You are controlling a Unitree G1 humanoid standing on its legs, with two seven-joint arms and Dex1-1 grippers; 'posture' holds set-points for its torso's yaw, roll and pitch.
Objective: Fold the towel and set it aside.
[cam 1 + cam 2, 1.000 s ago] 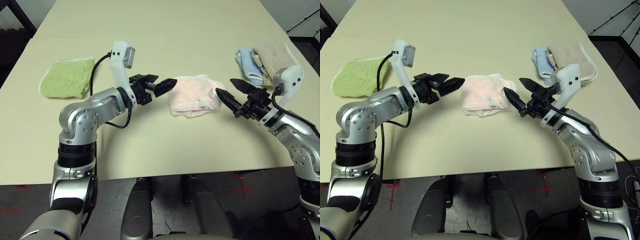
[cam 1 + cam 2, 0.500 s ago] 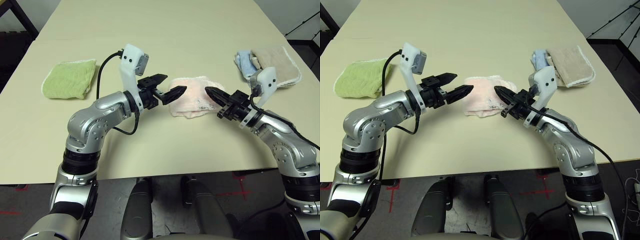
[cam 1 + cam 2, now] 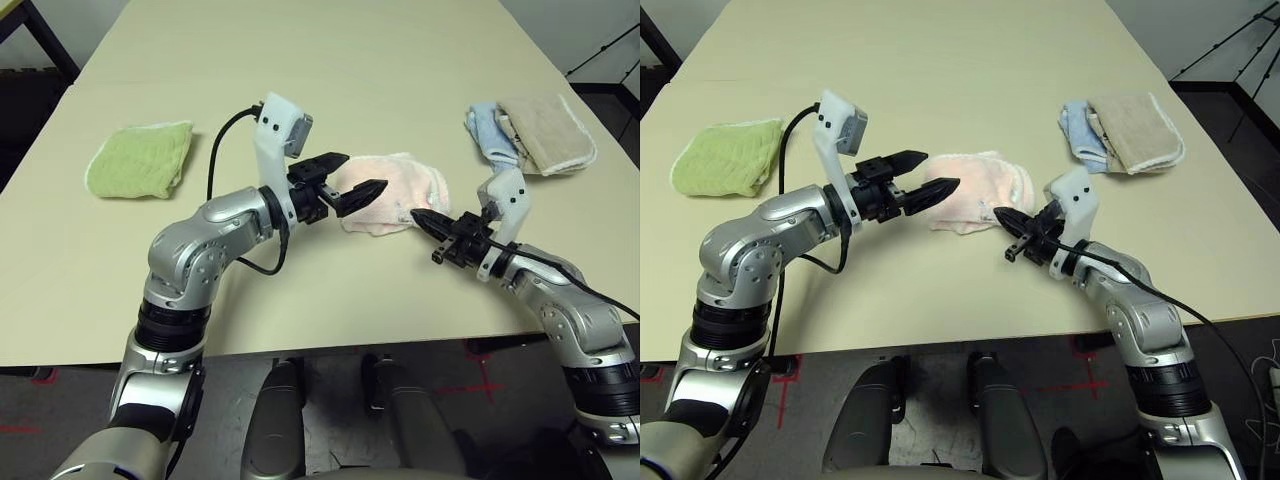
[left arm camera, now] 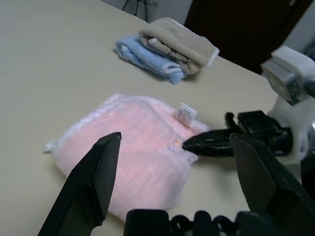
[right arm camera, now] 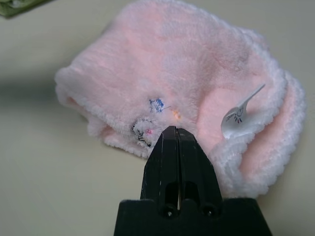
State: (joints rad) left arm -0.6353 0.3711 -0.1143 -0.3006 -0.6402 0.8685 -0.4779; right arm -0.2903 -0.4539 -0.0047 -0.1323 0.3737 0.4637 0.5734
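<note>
The pale pink towel's layers lie uneven [image 3: 436,188] next to the white tag. My left gripper should close and press down the opposite side [image 3: 948,215] while my right gripper straightens the layers.
The pale pink towel [image 3: 400,185] lies folded in a small bundle at the table's middle, its white tag and dark logo facing my right arm. My left gripper [image 3: 366,171] hovers open over the towel's left edge, one finger [image 4: 93,187] in front of the towel and the other to the right of it in the left wrist view. My right gripper [image 3: 415,213] is shut with nothing between its fingers. Its tip [image 5: 172,130] sits at the towel's near right edge, just below the logo [image 5: 145,132]; whether it touches the pile I cannot tell.
A light green folded cloth [image 3: 138,160] lies at the far left. Blue and beige folded cloths [image 3: 530,130] are stacked at the far right. Bare tabletop [image 3: 330,290] stretches in front of the towel to the near edge.
My right gripper has shut and moved left and toward me, to the towel's near right edge. My left gripper, still open, has advanced right over the towel's left edge.
</note>
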